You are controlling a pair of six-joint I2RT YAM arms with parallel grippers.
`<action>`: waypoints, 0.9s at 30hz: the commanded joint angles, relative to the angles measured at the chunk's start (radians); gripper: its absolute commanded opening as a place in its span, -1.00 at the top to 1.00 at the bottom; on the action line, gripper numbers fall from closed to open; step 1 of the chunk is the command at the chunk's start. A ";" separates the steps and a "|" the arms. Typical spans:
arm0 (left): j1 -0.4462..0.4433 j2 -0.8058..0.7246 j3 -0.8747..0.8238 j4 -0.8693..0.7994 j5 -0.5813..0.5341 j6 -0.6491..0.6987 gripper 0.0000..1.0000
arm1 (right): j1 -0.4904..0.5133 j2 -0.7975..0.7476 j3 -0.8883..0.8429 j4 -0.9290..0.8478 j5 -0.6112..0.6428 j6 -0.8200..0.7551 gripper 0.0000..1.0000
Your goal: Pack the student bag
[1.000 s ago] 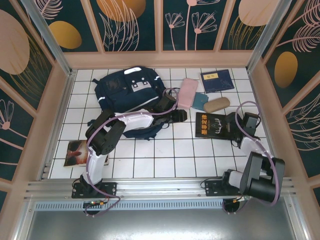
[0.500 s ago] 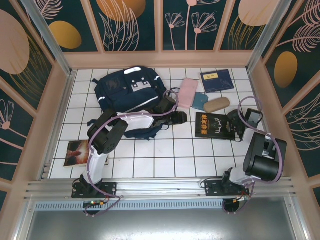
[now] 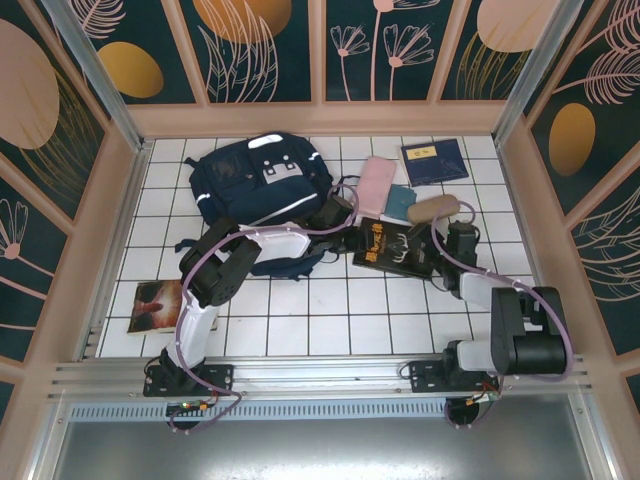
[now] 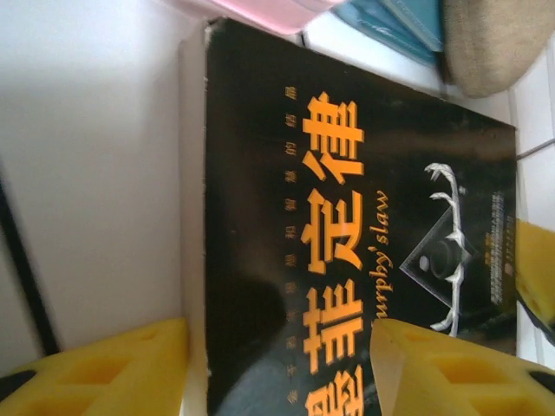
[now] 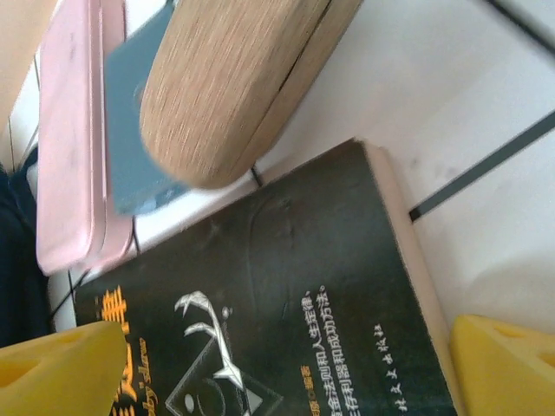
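Observation:
I can see the black book lying crosswise with its title end (image 3: 373,241) at my left gripper, so I should turn its spine (image 3: 393,271) toward that gripper before I lift the book.
The student bag (image 3: 255,180), a large navy backpack, lies at the back left of the tiled table. A black book with orange characters (image 3: 392,246) lies tilted to the right of it. My left gripper (image 3: 358,234) hovers at the book's left end, between bag and book. In the left wrist view its yellow fingers (image 4: 95,373) stand apart over the book's (image 4: 347,217) corner, gripping nothing. My right gripper (image 3: 447,244) is at the book's right end. Its jaws (image 5: 286,373) are wide open, with the book (image 5: 286,295) lying between them.
A pink case (image 3: 375,185), a teal pouch (image 3: 400,203) and a tan glasses case (image 3: 433,208) lie just behind the black book. A flat navy book (image 3: 433,160) sits at the back right. A brown-covered book (image 3: 155,305) lies near the front left wall.
The black book has slid left toward the bag and turned, with my right gripper moving left along with it. The left arm has stayed in place.

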 commanded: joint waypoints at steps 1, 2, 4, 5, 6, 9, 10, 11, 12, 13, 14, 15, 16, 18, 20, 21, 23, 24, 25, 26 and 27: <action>-0.001 0.033 0.061 -0.057 -0.025 0.032 -0.14 | 0.097 -0.043 -0.041 -0.111 -0.118 0.124 -0.90; 0.000 0.042 0.080 -0.071 -0.034 0.043 -0.14 | 0.119 -0.062 -0.047 -0.126 -0.111 0.133 -0.90; 0.002 0.058 0.118 -0.099 -0.062 0.069 -0.14 | 0.167 -0.116 -0.069 -0.154 -0.097 0.157 -0.89; 0.003 0.064 0.137 -0.117 -0.078 0.081 -0.14 | 0.184 -0.138 -0.079 -0.170 -0.093 0.164 -0.89; 0.004 0.069 0.160 -0.144 -0.103 0.095 -0.14 | 0.198 -0.162 -0.089 -0.195 -0.090 0.166 -0.89; 0.011 0.046 0.186 -0.207 -0.181 0.115 -0.15 | 0.201 -0.230 -0.095 -0.310 -0.025 0.117 -0.90; 0.009 0.025 0.176 -0.216 -0.199 0.117 -0.16 | 0.193 -0.249 -0.088 -0.342 0.008 0.090 -0.90; 0.009 0.006 0.164 -0.223 -0.213 0.113 -0.16 | 0.180 -0.259 -0.081 -0.353 0.024 0.071 -0.90; 0.010 -0.019 0.141 -0.228 -0.220 0.101 -0.17 | 0.163 -0.263 -0.069 -0.362 0.033 0.041 -0.90; 0.009 -0.045 0.112 -0.227 -0.219 0.085 -0.18 | 0.147 -0.259 -0.052 -0.370 0.047 0.016 -0.90; 0.009 -0.071 0.080 -0.219 -0.211 0.067 -0.18 | 0.135 -0.247 -0.035 -0.374 0.055 -0.007 -0.90; 0.008 -0.101 0.040 -0.201 -0.199 0.042 -0.18 | 0.121 -0.228 -0.009 -0.374 0.062 -0.035 -0.90; 0.006 -0.131 -0.011 -0.175 -0.184 0.008 -0.18 | 0.111 -0.206 0.016 -0.371 0.068 -0.062 -0.91; 0.003 -0.177 -0.100 -0.124 -0.153 -0.066 -0.18 | 0.094 -0.153 0.061 -0.359 0.077 -0.103 -0.91; -0.002 -0.209 -0.171 -0.084 -0.122 -0.121 -0.17 | 0.087 -0.099 0.106 -0.344 0.086 -0.137 -0.91; -0.006 -0.222 -0.199 -0.069 -0.111 -0.143 -0.18 | 0.086 -0.068 0.126 -0.328 0.085 -0.154 -0.92; -0.012 -0.239 -0.239 -0.040 -0.085 -0.182 -0.18 | 0.085 -0.016 0.169 -0.320 0.082 -0.170 -0.92; -0.019 -0.245 -0.256 -0.020 -0.076 -0.199 -0.18 | 0.085 0.011 0.191 -0.315 0.081 -0.180 -0.92; -0.026 -0.246 -0.267 -0.004 -0.065 -0.219 -0.18 | 0.086 0.032 0.211 -0.312 0.093 -0.184 -0.92; -0.029 -0.238 -0.273 0.010 -0.048 -0.228 -0.18 | 0.086 0.049 0.222 -0.297 0.099 -0.192 -0.92; -0.031 -0.222 -0.270 0.018 -0.024 -0.239 -0.18 | 0.085 0.070 0.233 -0.278 0.104 -0.204 -0.92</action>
